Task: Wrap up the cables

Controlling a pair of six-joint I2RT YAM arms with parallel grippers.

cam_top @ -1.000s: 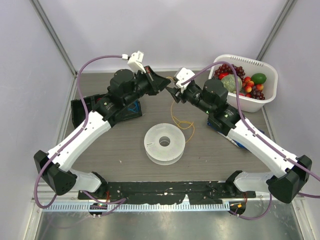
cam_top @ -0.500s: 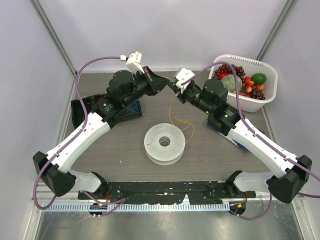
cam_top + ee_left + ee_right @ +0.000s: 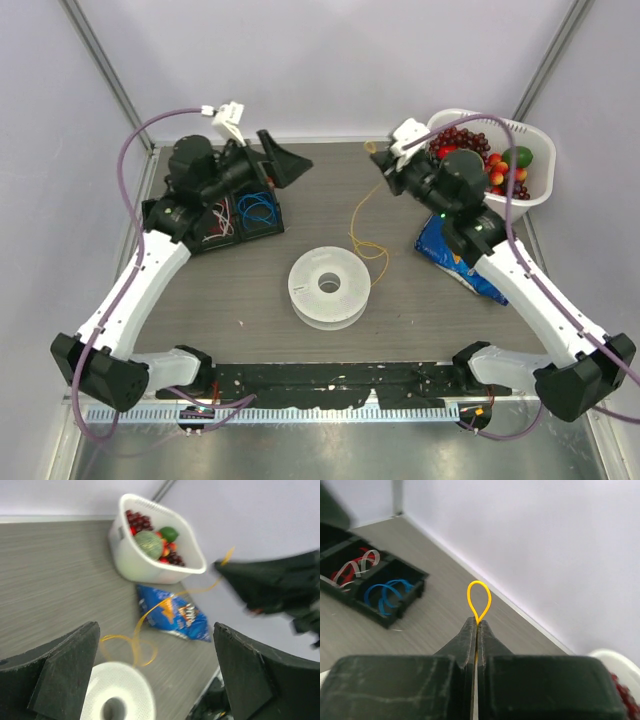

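The white spool (image 3: 329, 284) is lying flat on its side with its hole facing up, so my right gripper should keep the cable out of the way while my left gripper tilts the spool onto its rim (image 3: 293, 280).
The yellow-orange cable (image 3: 358, 212) rises from a loose loop (image 3: 371, 258) on the table, just right of the white spool (image 3: 328, 288), up to my right gripper (image 3: 379, 156). That gripper is shut on the cable, and a small loop of cable (image 3: 479, 599) pokes out past the right gripper (image 3: 477, 625) tips in the right wrist view. My left gripper (image 3: 290, 168) is open and holds nothing, off to the left over the black tray. The left gripper (image 3: 160, 680) looks at the cable (image 3: 140, 627), the spool (image 3: 117, 700) and the right gripper (image 3: 225, 569).
A black compartment tray (image 3: 175, 215) at back left holds a blue wire coil (image 3: 387, 594) and white-and-red coils (image 3: 355, 567). A white basket (image 3: 530, 205) of fruit stands at back right. A blue snack bag (image 3: 455, 262) lies under the right arm.
The left gripper opened, let go of the cable and drew back to the left. The right gripper shut on the cable and carried its end right and back, stretching it out.
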